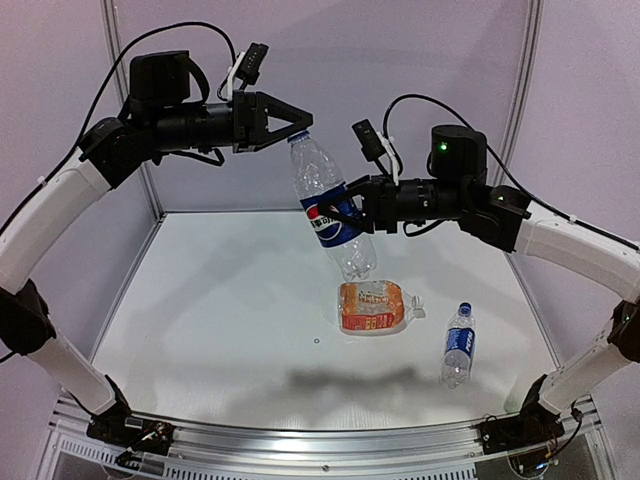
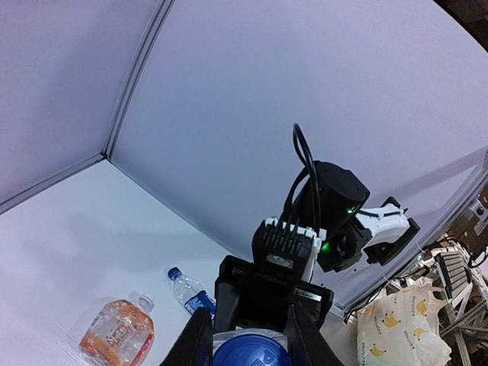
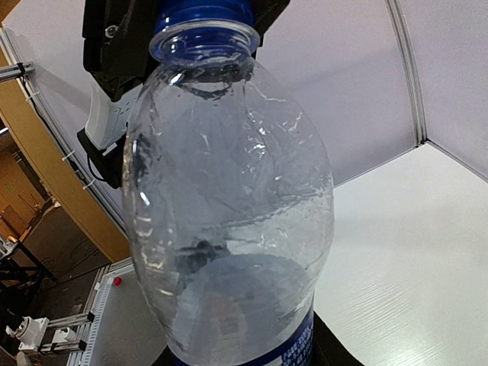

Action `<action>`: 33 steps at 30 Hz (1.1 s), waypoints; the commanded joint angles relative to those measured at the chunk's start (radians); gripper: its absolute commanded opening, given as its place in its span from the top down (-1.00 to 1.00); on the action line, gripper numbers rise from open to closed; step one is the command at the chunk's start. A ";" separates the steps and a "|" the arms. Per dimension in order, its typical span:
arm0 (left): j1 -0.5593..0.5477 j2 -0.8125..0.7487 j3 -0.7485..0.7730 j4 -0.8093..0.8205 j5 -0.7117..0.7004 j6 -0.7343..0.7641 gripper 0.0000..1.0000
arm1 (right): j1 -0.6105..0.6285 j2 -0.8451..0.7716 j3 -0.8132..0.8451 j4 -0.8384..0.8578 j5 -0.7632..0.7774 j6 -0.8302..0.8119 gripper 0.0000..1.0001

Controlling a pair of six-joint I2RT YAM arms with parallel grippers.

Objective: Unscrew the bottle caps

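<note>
I should keep turning the clasped blue bottle cap (image 1: 298, 135) with my left gripper until its wrist comes round, then let go, while my right gripper holds the labelled middle (image 1: 334, 228).
A large clear bottle (image 1: 325, 200) with a blue label hangs tilted in the air above the table. My right gripper (image 1: 347, 212) is shut round its labelled middle; in the right wrist view the bottle (image 3: 229, 213) fills the frame and hides the fingers. My left gripper (image 1: 302, 128) is shut on its blue bottle cap (image 2: 252, 352), a black finger (image 2: 200, 339) on each side. The same cap (image 3: 202, 15) shows at the top of the right wrist view. On the table lie a squat orange-labelled bottle (image 1: 372, 306) and a slim blue-labelled bottle (image 1: 458, 343) with a blue cap (image 1: 465, 308).
The white table (image 1: 220, 320) is walled by pale panels at the back and sides. An aluminium rail (image 1: 320, 440) runs along the near edge between the arm bases. Beyond the table edge hangs a patterned bag (image 2: 404, 328).
</note>
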 commanded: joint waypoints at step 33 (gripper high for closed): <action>0.018 0.102 0.133 -0.390 -0.513 -0.204 -0.42 | 0.021 0.143 0.097 -0.266 0.596 -0.164 0.27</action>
